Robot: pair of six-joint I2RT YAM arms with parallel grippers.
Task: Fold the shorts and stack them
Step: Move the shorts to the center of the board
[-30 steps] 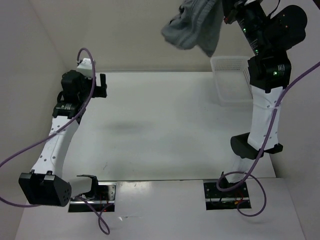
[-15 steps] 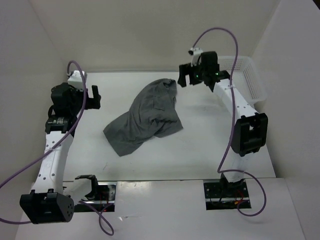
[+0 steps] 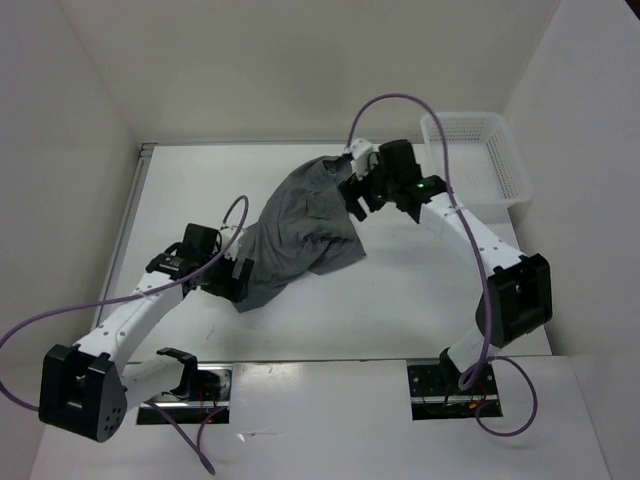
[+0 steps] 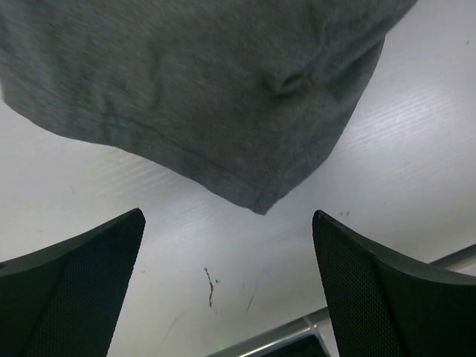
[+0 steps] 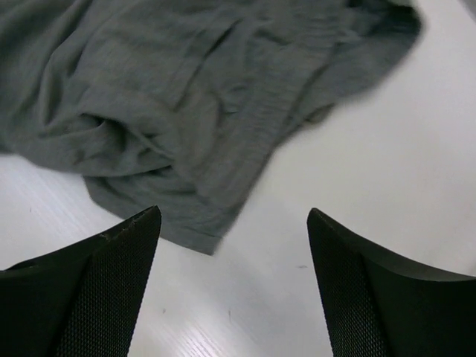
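Observation:
My left gripper should go to the shorts, which lie bunched in the middle, and grab their near end. It should then lift together with my right gripper to stretch the shorts out before folding.
The grey shorts lie crumpled on the white table, stretched from near left to far right. My left gripper hangs open just off their near-left corner. In the left wrist view the hem corner of the shorts sits just ahead of the open left gripper, with bare table between the fingers. My right gripper is open at the far right end of the cloth. The right wrist view shows the rumpled shorts ahead and to the left of the right gripper, which holds nothing.
A white mesh basket stands at the far right corner against the wall. Walls close in the table on the left, back and right. A metal strip runs along the table's near edge.
The right gripper held the shorts high, then let them fall onto the table, and now sits low at their far end. The left arm has swung in to the near-left corner.

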